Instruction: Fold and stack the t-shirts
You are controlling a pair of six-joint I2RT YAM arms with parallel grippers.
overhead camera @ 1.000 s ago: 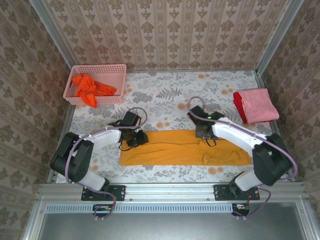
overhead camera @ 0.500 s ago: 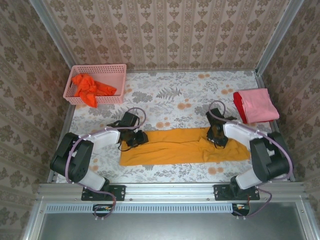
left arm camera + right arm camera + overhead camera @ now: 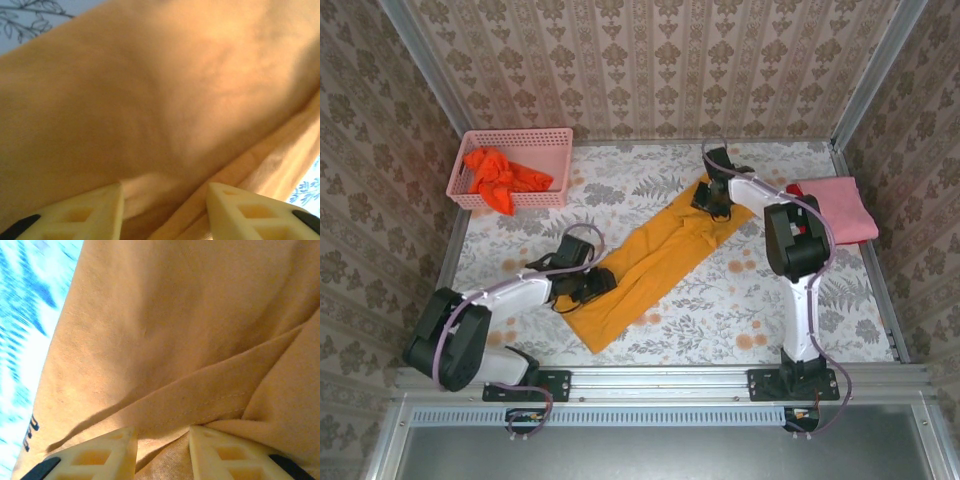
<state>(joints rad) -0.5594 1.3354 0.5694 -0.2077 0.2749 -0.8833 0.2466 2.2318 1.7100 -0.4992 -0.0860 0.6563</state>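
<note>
Next, I turn the golden-yellow t-shirt strip (image 3: 658, 262) straight and adjust its near end (image 3: 602, 328) with my left gripper before folding it, as it lies slanted across the tablecloth.
The golden-yellow t-shirt (image 3: 650, 262), folded into a long strip, lies slanted across the table from near left to far right. My left gripper (image 3: 594, 287) rests at the strip's near-left edge; in the left wrist view its jaws (image 3: 164, 200) stand apart over the yellow cloth (image 3: 165, 100), open. My right gripper (image 3: 708, 197) is at the strip's far end, and in the right wrist view its jaws stand a little apart with a fold of the yellow cloth (image 3: 200, 395) between them. The chest print is mostly hidden. A folded pink t-shirt (image 3: 838, 205) lies over a red one (image 3: 797, 212) at the far right.
A pink lattice basket (image 3: 515, 134) at the far left holds a crumpled orange-red t-shirt (image 3: 500, 175). The floral tablecloth (image 3: 740, 300) is bare near the right front. Metal rails and patterned walls close in the table.
The right gripper has swept the shirt's right end to the far side, turning the strip from level to slanted. The left gripper's jaws have spread apart at the near-left end.
</note>
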